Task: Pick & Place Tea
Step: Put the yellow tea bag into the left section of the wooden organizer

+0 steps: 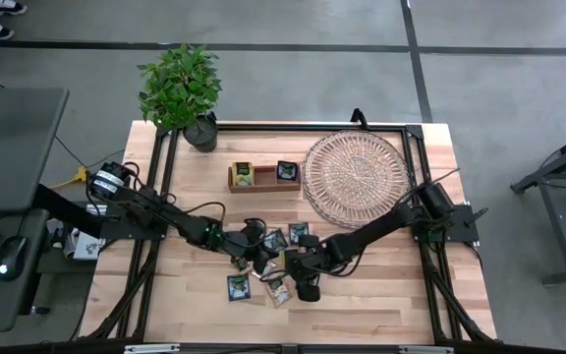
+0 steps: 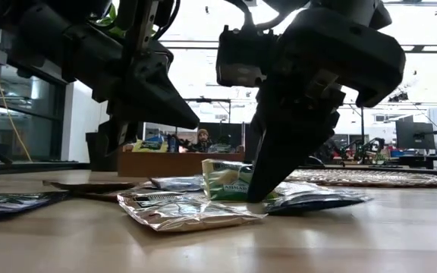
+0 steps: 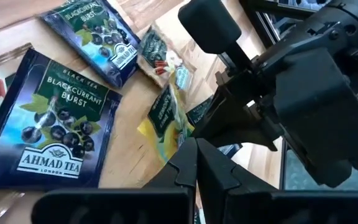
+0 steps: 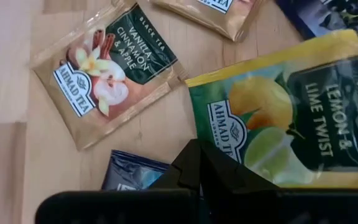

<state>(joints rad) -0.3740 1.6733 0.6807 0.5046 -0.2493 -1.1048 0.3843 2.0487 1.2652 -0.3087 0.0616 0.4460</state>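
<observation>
I should open my shut left gripper, because my right gripper is pinching the yellow-green sachet (image 2: pixel 227 180). I should then take its free edge (image 2: pixel 209 173) with my left gripper before carrying it to the wooden box.
Several small square tea sachets lie scattered on the near middle of the table: a navy one (image 1: pixel 238 286), two beige ones (image 4: pixel 114 68) and two navy blackcurrant ones (image 3: pixel 48 134). My right gripper (image 2: pixel 259 194) is down among them, shut on a yellow-green lemon sachet (image 2: pixel 226 180). My left gripper (image 2: pixel 192 121) hovers just left of it, shut and empty, above the table. Two more sachets sit in the wooden box (image 1: pixel 263 176). My right gripper pinches the yellow-green sachet at one edge (image 4: pixel 225 163), its fingers (image 2: pixel 268 171) slanting down from above and from the table's right. The sachet stands tilted up beside the fingers, its lower edge (image 2: pixel 222 197) on the sachets beneath. The fingers hide the exact spot.
The round wicker tray (image 1: pixel 355 177) lies at the table's far right, and the wooden box is to its left. A potted plant (image 1: pixel 185 93) stands at the far left corner. The two grippers are close together. Bare wood shows along the near edge (image 1: pixel 381 315).
</observation>
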